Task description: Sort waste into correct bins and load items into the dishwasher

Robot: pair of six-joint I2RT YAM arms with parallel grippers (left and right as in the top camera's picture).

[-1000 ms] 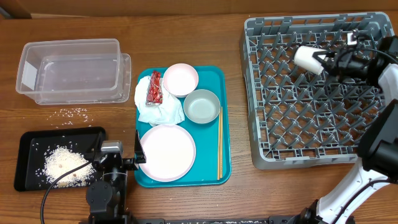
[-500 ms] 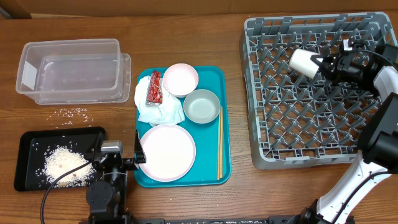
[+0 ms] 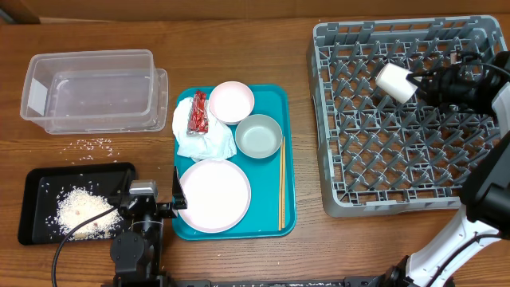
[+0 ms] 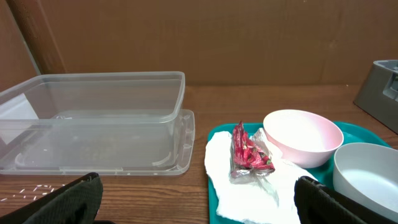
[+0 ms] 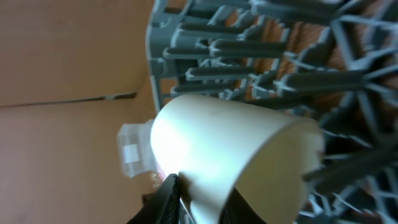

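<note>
The cup is lying on its side over the dishwasher's wires, so next my right gripper lets go of the cup's rim and gently pushes the cup from above into place.
A whitish cup [image 3: 394, 80] lies on its side over the pegs of the grey dish rack [image 3: 398, 159], near its back row. My right gripper [image 3: 416, 83] is opening at the cup's rim. In the right wrist view the cup [image 5: 230, 149] fills the frame with my gripper [image 5: 205, 205] on its wall. The white napkin [image 3: 203, 139] and red wrapper [image 3: 197, 113] lie on the teal tray [image 3: 291, 159] with a small pink bowl [image 3: 231, 101], grey-green bowl [image 3: 258, 135], large pink plate [image 3: 213, 195] and chopsticks [image 3: 281, 183]. My left gripper [image 3: 153, 191] stands open by the tray's front left corner, with nothing in it [image 4: 199, 205].
The clear tub [image 3: 92, 88] sits at the back left on its lid. The black tray [image 3: 36, 187] at the front left holds a heap of rice. Loose rice grains [image 3: 94, 144] lie on the wood between them.
The right gripper carried the cup a little left along the rack's back rows, then back to the right. The left arm has not moved.
</note>
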